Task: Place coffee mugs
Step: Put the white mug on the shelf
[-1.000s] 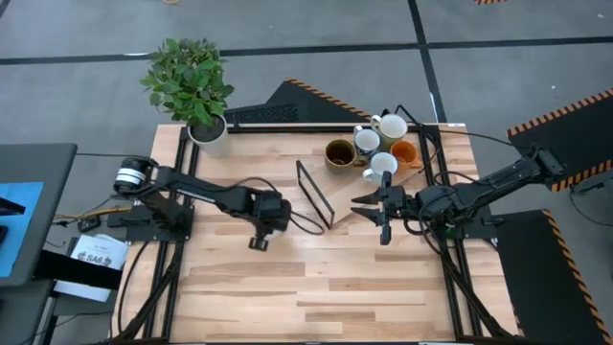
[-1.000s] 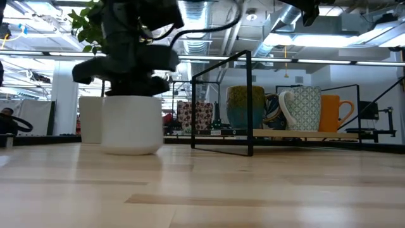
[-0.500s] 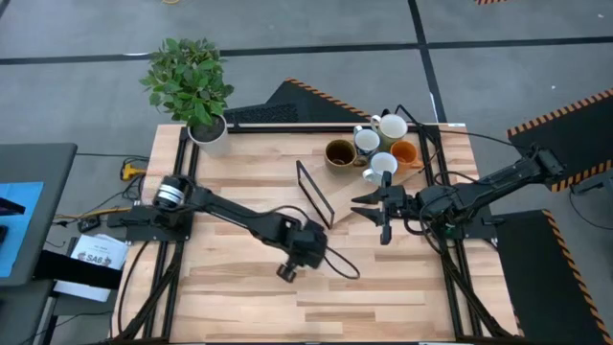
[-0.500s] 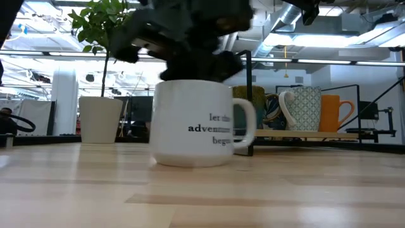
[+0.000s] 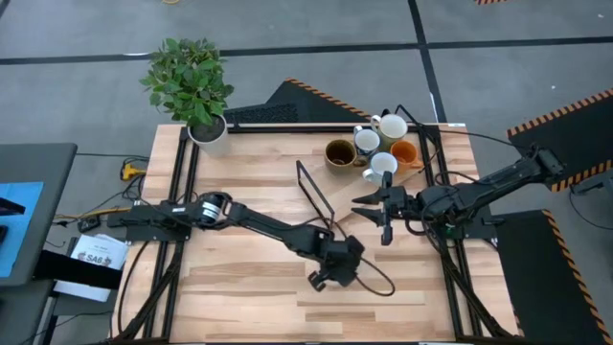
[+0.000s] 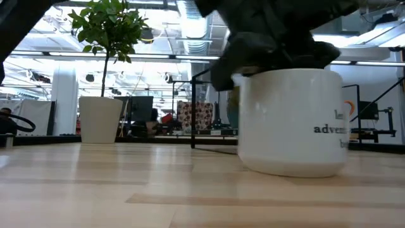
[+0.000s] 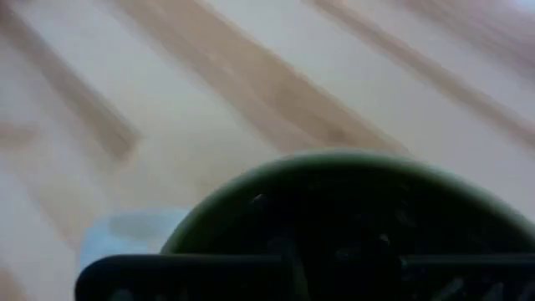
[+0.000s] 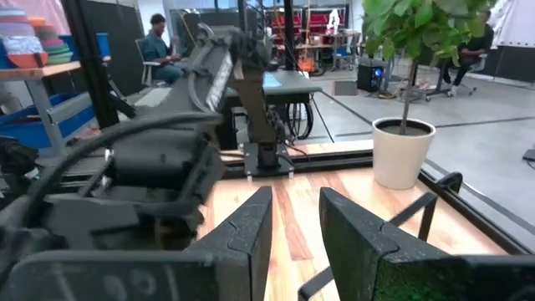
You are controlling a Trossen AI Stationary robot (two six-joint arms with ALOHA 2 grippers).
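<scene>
Next, my left gripper releases the lettered mug (image 6: 294,126) and moves away so my right gripper can take it, as the other mugs (image 5: 377,152) stand on that gripper's side.
My left gripper (image 5: 330,266) is near the table's middle, slightly toward the near right, and is shut on a white coffee mug (image 6: 292,123) with dark lettering and a green inside (image 7: 334,167). In the high view the gripper hides the mug. Several other coffee mugs stand together at the far right: brown (image 5: 339,153), white (image 5: 367,141), cream (image 5: 391,126), orange (image 5: 404,151) and another white one (image 5: 383,165). My right gripper (image 5: 383,206) waits just in front of them, level and open, with nothing between its fingers (image 8: 251,230). My left gripper comes down on the mug's top rim (image 6: 253,73) from above, slanting. The gripper's own body hides how the fingers sit on the rim. The mug stays upright. Whether its base rests on the wood or hangs just above it, I cannot tell.
A black wire frame (image 5: 314,192) stands upright behind my left gripper and left of my right one. A white pot with a green plant (image 5: 206,129) sits at the far left corner. Bare wood lies along the near half of the table (image 5: 249,307).
My left gripper has swept from the table's left-middle toward its right and near edge, rolling its wrist, and has carried the white mug along, still upright. In the low view the mug has grown larger and shifted right.
</scene>
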